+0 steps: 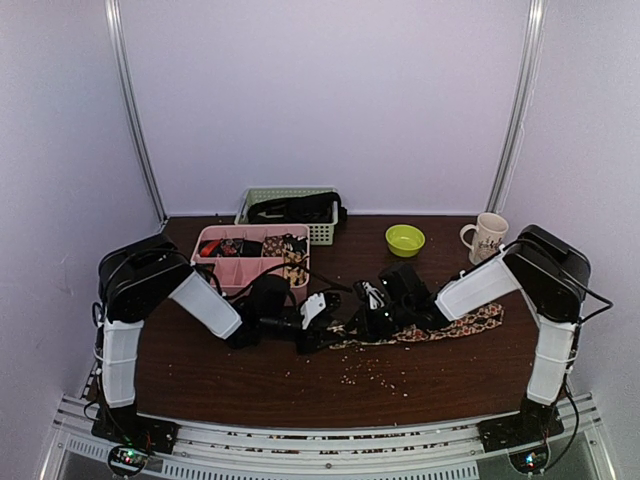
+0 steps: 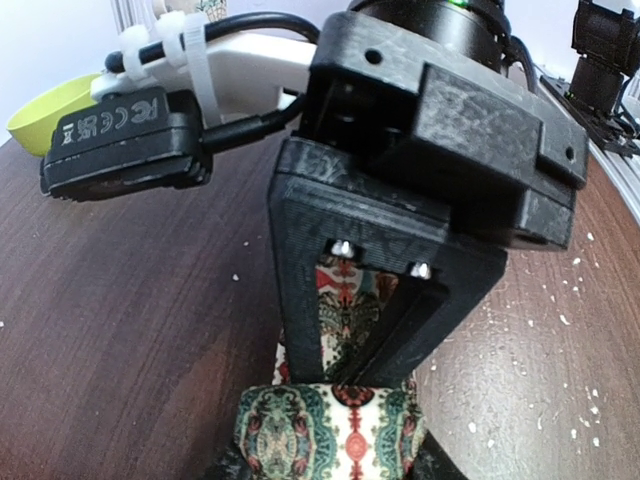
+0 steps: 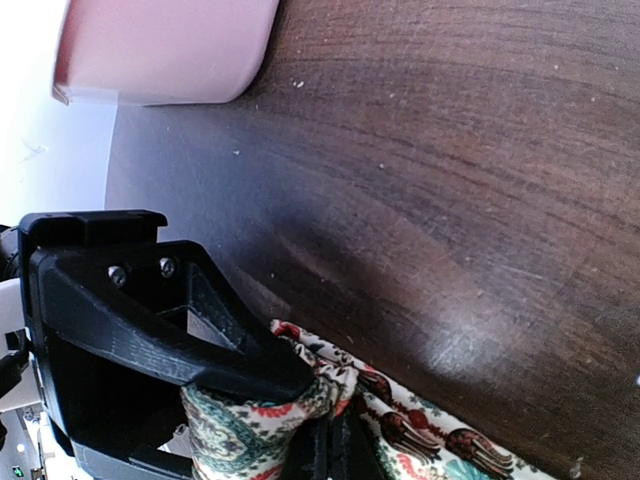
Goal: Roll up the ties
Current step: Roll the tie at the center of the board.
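Observation:
The tie's end [image 3: 335,384] is bunching up at my right gripper. So my left gripper should let go and take a new hold of that end of the tie before my right gripper goes to the tie's trailing end [image 1: 488,316].
A patterned tie [image 1: 455,324] lies across the middle of the brown table, trailing to the right. Both grippers meet at its left end. My left gripper [image 1: 322,325] has the folded end of the tie [image 2: 340,435] filling the gap between its fingers [image 2: 437,466], touching both. Just beyond it, my right gripper [image 2: 350,345] is shut on the same tie. In the right wrist view the right gripper [image 3: 340,450] pinches bunched fabric, and the tie [image 3: 450,445] runs off to the lower right. The left gripper [image 3: 190,350] presses on the tie beside it.
A pink divided bin [image 1: 215,232] holding rolled ties stands behind the left arm, and its corner [image 3: 160,50] shows in the right wrist view. Behind it is a green basket [image 1: 285,192]. A green bowl [image 1: 405,240] and a mug [image 1: 487,238] stand at the back right. Pale crumbs [image 1: 390,375] dot the table.

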